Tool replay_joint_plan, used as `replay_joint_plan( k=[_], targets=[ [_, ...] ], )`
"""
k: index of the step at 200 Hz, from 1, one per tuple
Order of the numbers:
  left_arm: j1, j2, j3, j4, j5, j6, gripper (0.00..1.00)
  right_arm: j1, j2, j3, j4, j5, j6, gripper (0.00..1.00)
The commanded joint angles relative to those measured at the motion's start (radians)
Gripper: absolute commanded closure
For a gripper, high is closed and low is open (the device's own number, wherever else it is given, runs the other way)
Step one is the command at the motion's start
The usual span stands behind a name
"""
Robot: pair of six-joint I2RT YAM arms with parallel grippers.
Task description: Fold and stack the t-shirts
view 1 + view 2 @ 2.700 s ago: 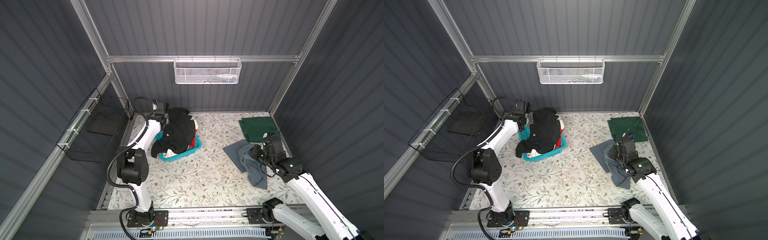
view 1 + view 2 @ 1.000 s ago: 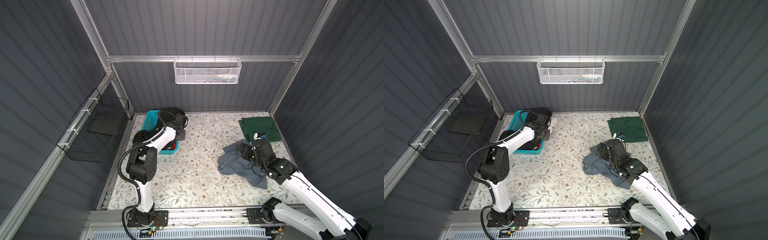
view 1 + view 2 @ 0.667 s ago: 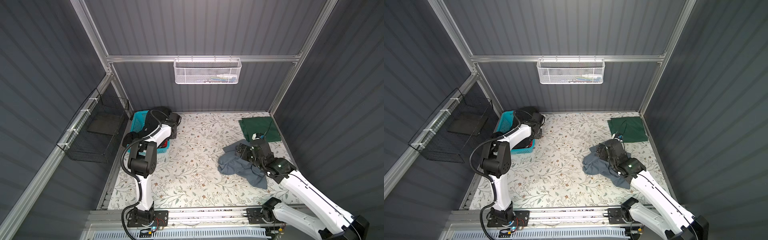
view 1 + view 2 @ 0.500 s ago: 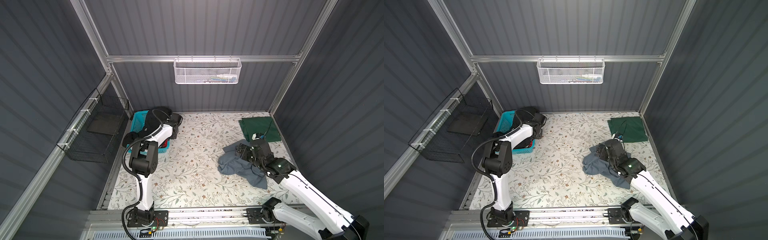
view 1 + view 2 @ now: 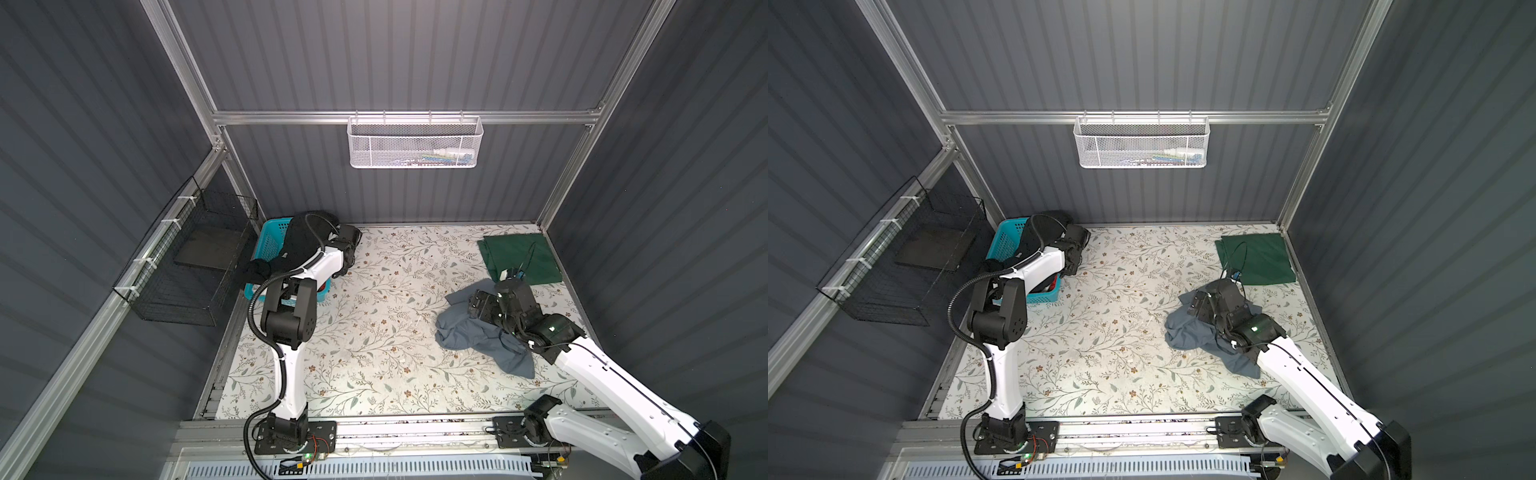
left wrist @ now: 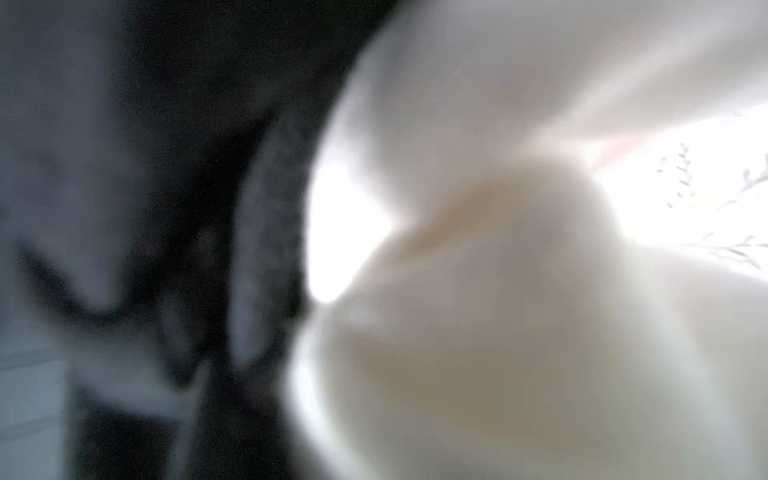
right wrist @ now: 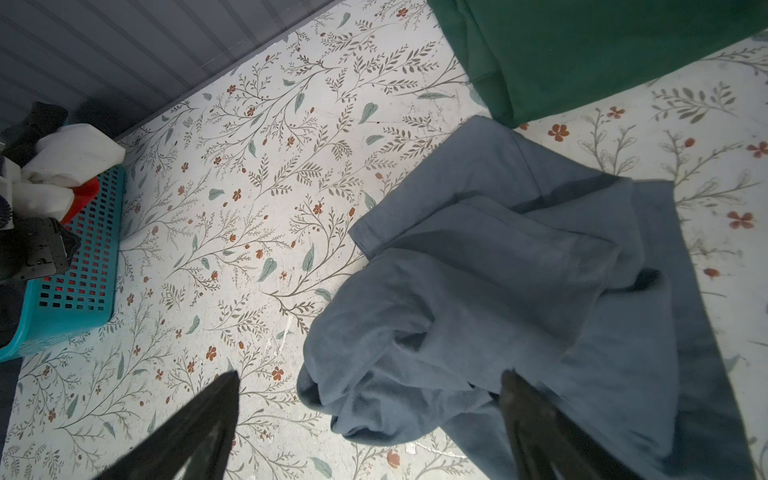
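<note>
The slate blue-grey t-shirt (image 5: 494, 342) is bunched up a long way from my left gripper, so my right gripper needs to pull its crumpled end (image 5: 454, 329) toward the centre first.
A crumpled slate blue-grey t-shirt (image 5: 478, 338) (image 5: 1192, 332) (image 7: 498, 270) lies right of centre on the floral table. My right gripper (image 5: 478, 305) (image 5: 1198, 307) (image 7: 368, 384) hovers over its left part, open, nothing between the fingers. A folded dark green t-shirt (image 5: 519, 257) (image 5: 1256, 257) (image 7: 582, 54) lies flat at the back right. In the back left corner, black (image 5: 299, 241), white (image 7: 70, 162) and red (image 7: 85, 195) t-shirts fill the turquoise basket (image 5: 272, 237) (image 5: 1007, 241) (image 7: 79, 266). My left gripper (image 5: 351, 245) (image 5: 1077, 245) is at the basket's right side. The left wrist view is a blur of white cloth (image 6: 519, 311); its jaws are hidden.
A white mesh basket (image 5: 415, 143) hangs on the back wall and a black wire basket (image 5: 195, 266) on the left wall. The floral table cover (image 5: 374, 332) lies bare between the two arms. A metal rail (image 5: 395, 432) runs along the front edge.
The basket has slid left into the back corner with my left arm against it. The blue-grey shirt got bunched up earlier; over the last second my right gripper has barely moved.
</note>
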Motion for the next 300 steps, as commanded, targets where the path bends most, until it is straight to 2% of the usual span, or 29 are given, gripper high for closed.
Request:
replay_joint_plan(
  k=[1,15,28,36,57,81,108,127,149,162,184,223,272,300],
  targets=[
    [0.036,0.022,-0.018,0.027,-0.051,0.033,0.52,-0.001,0.006,0.0,-0.006,0.002,-0.015,0.02],
    [0.037,0.011,-0.01,0.017,-0.052,0.024,0.49,-0.001,0.015,0.001,-0.019,0.021,-0.02,0.02],
    [0.036,-0.015,-0.015,0.013,-0.027,-0.002,0.39,-0.002,0.033,0.006,-0.039,0.043,-0.027,0.01],
    [0.037,-0.036,-0.021,0.013,-0.009,-0.015,0.31,-0.001,0.053,0.014,-0.056,0.054,-0.034,0.01],
    [0.015,-0.091,-0.024,-0.006,0.017,-0.051,0.01,-0.002,0.111,0.042,-0.112,0.071,-0.041,0.01],
    [-0.062,-0.125,-0.016,-0.017,-0.01,-0.034,0.0,-0.001,0.175,0.03,-0.107,0.053,-0.05,0.01],
    [-0.149,-0.12,0.063,-0.132,-0.028,-0.07,0.0,-0.001,0.232,0.012,-0.091,0.004,-0.052,0.01],
    [-0.163,-0.155,0.055,-0.158,0.074,-0.139,0.0,-0.001,0.263,-0.008,-0.072,-0.009,-0.049,0.05],
    [-0.164,-0.244,-0.045,-0.094,0.234,-0.199,0.0,-0.001,0.293,-0.036,-0.029,-0.032,-0.041,0.09],
    [-0.167,-0.297,-0.105,-0.062,0.305,-0.228,0.0,-0.002,0.32,-0.046,-0.002,-0.052,-0.042,0.14],
    [-0.187,-0.384,-0.189,-0.031,0.354,-0.254,0.0,-0.003,0.384,-0.038,0.027,-0.079,-0.06,0.31],
    [-0.213,-0.528,-0.331,-0.01,0.417,-0.267,0.0,-0.003,0.466,0.038,0.034,-0.084,-0.113,1.0],
    [-0.214,-0.652,-0.488,0.019,0.366,-0.301,0.0,0.005,0.431,0.183,0.051,-0.183,-0.151,1.0],
    [-0.215,-0.718,-0.589,0.06,0.351,-0.328,0.0,0.014,0.504,0.322,0.058,-0.271,-0.197,1.0]
  ],
)
